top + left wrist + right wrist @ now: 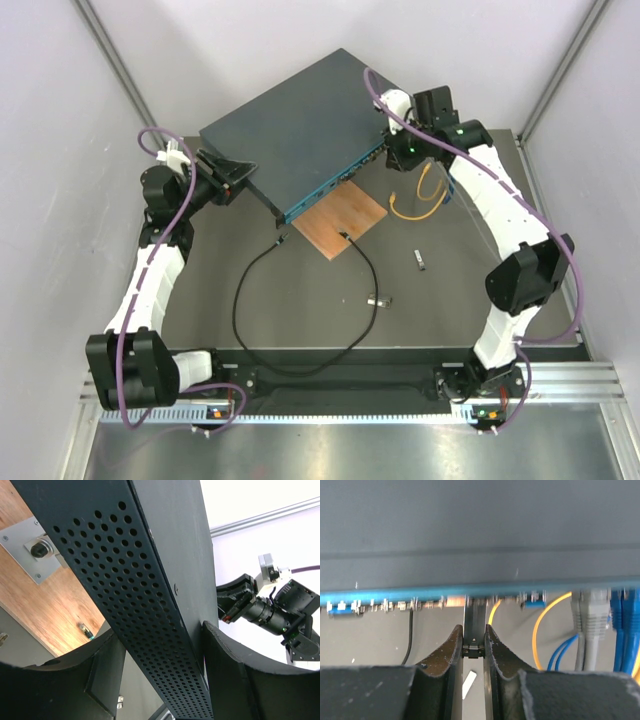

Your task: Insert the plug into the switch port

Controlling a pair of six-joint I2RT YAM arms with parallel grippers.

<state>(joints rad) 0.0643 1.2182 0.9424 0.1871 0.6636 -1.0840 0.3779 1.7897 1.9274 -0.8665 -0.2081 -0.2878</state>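
Note:
Next, I let go of the small dark stick with my right gripper, close that gripper's fingers and push the stick's near end (473, 648) in, because the stick sits too shallow in the port row (476, 601).
The switch (300, 130) is a large flat dark box with a teal front face (335, 185). My left gripper (228, 178) is shut on its left corner; in the left wrist view the gripper (161, 629) has one finger on each side of the perforated side panel (135, 580). My right gripper (388, 150) is at the front face. In the right wrist view this gripper (473, 632) is shut on a small dark flat stick (475, 620) whose far end reaches the port row (385, 605). The black cable's plug (280, 240) lies on the table near the switch's near corner.
A brown board (345, 215) lies before the front face with the black cable's other end on it. Yellow cable (425, 200), blue cables (620, 630) and a grey plug (592, 612) hang from the right ports. Two loose sticks (420, 260) (380, 300) lie on the table.

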